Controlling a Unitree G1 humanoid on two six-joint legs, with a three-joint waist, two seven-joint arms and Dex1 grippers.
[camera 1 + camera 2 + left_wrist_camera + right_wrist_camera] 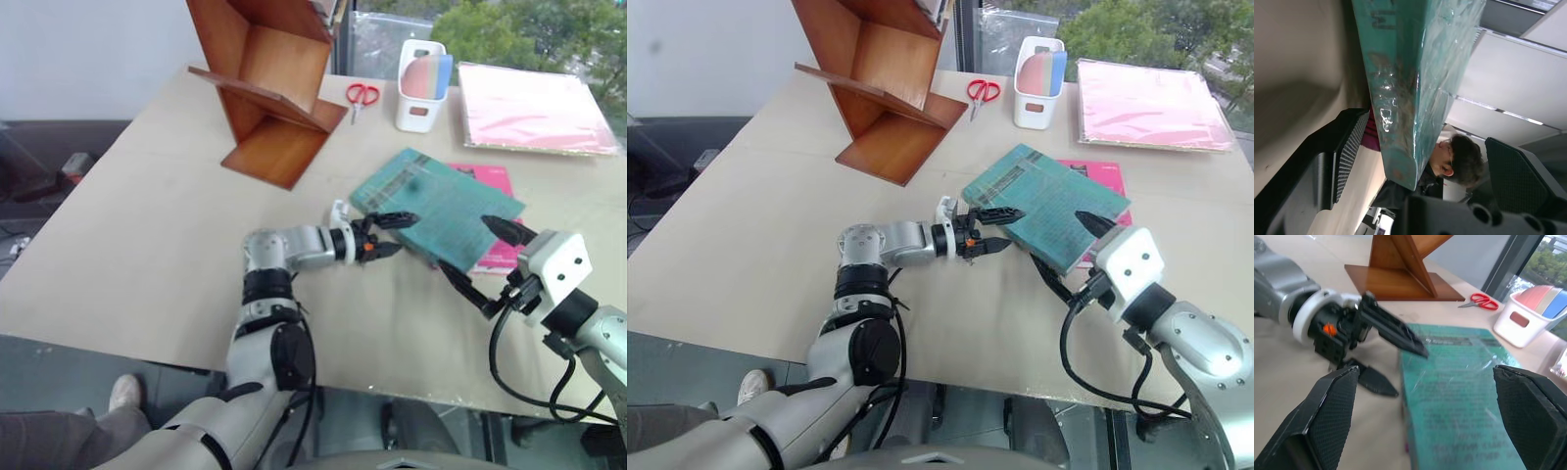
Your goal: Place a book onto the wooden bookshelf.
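Note:
Next, my right gripper backs away from the teal-green book's near corner point(1067, 265), which it is around now, before my left gripper closes on the spine point(409, 241) and lifts the book.
The teal-green book point(438, 206) lies flat on the table, its far right part resting on a magenta-pink book point(496, 182). My left gripper point(386, 236) is open at the book's near left edge, one finger over the cover and the other low beside it. In the left wrist view the book's edge point(1410, 73) sits between the fingers, touching neither. My right gripper point(485, 257) is open at the book's near right corner, its pads point(1327, 416) wide apart on either side of the book point(1464, 396). The wooden bookshelf point(269, 88) stands at the far left of the table.
Red scissors point(362, 95) lie right of the shelf. A white container point(420, 83) stands beside them, and a wide pale-pink folder point(534, 108) lies at the far right. A person's head point(1459, 159) shows beyond the book in the left wrist view.

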